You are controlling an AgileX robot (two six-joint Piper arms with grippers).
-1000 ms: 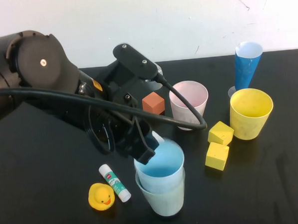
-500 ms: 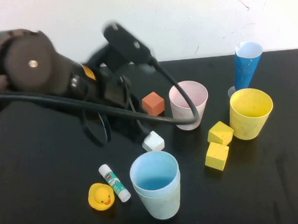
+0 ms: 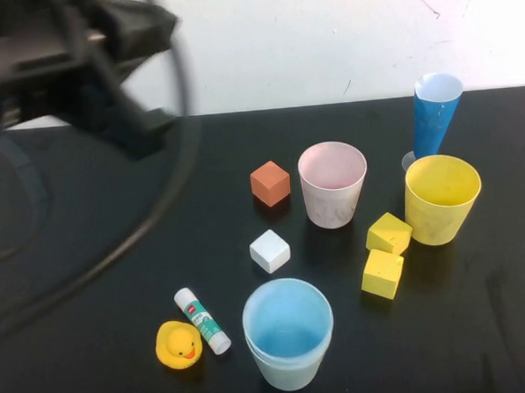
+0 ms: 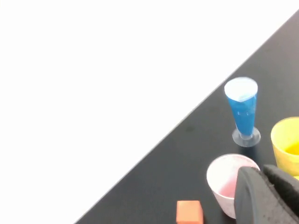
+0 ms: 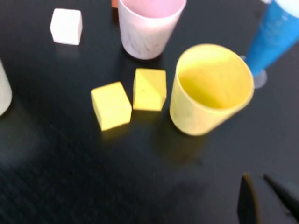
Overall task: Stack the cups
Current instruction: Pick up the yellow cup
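The yellow cup (image 3: 441, 201) stands close to my right gripper and far from my left gripper, so my right gripper should nest it in the pale pink cup (image 3: 332, 182).
The light blue cup (image 3: 288, 323) sits nested inside the mint green cup (image 3: 290, 377) near the table's front. The pale pink cup (image 3: 332, 183) and the yellow cup (image 3: 441, 198) stand upright and apart further back right; both also show in the right wrist view, pink (image 5: 148, 27) and yellow (image 5: 211, 87). My left arm (image 3: 79, 61) is raised, blurred, at the far left, well away from the cups. My left gripper (image 4: 261, 171) is shut and empty, with the pink cup (image 4: 223, 177) well off to its right. My right gripper (image 5: 262, 189) is shut and empty, near the yellow cup.
A tall blue cone (image 3: 435, 113) stands behind the yellow cup. An orange cube (image 3: 270, 182), a white cube (image 3: 270, 250) and two yellow blocks (image 3: 388, 234) (image 3: 382, 273) lie among the cups. A glue stick (image 3: 201, 319) and a yellow duck (image 3: 178, 344) lie front left.
My left gripper let go of the light blue cup, which settled deeper into the mint green cup. The left arm pulled back up and to the left.
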